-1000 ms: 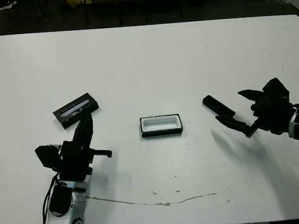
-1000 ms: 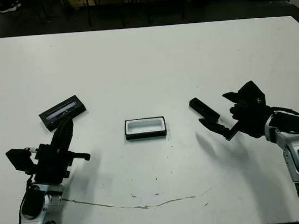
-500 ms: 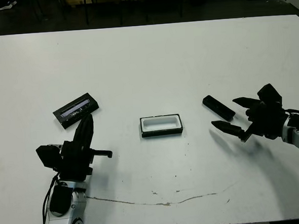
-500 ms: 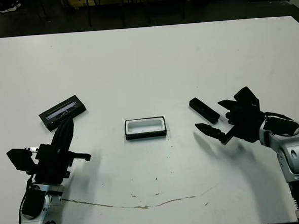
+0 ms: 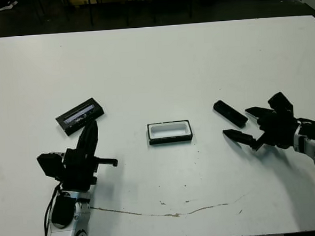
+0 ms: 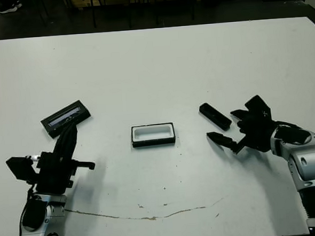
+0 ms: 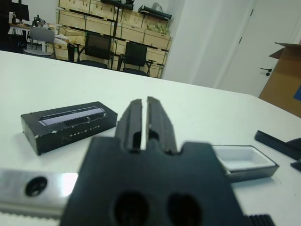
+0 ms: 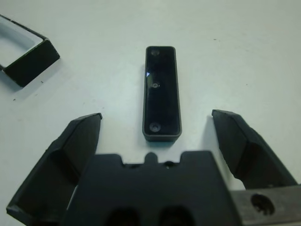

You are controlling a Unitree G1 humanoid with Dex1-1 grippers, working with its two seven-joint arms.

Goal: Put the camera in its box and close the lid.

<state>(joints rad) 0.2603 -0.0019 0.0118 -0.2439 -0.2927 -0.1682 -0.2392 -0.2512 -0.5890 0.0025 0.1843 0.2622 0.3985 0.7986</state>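
My gripper will lower the camera, and the camera will sink in almost level, because the white lining has a long hollow shaped like the bar.
The camera, a narrow black bar, lies flat on the table right of centre; the right wrist view shows the camera lengthwise between and just beyond the spread fingers. My right gripper is open, low over the table, just right of the bar and not touching it. The box, a shallow black tray with white lining, sits open at the table's centre. The lid, black with a silvery strip, lies at the left. My left gripper is shut and holds nothing, just in front of the lid.
The white table has a thin brownish crack line near its front edge. Chairs and stacked crates stand beyond the table in the left wrist view.
My right gripper has dropped, ending low beside the camera's near end. The left arm, box and lid have not moved.
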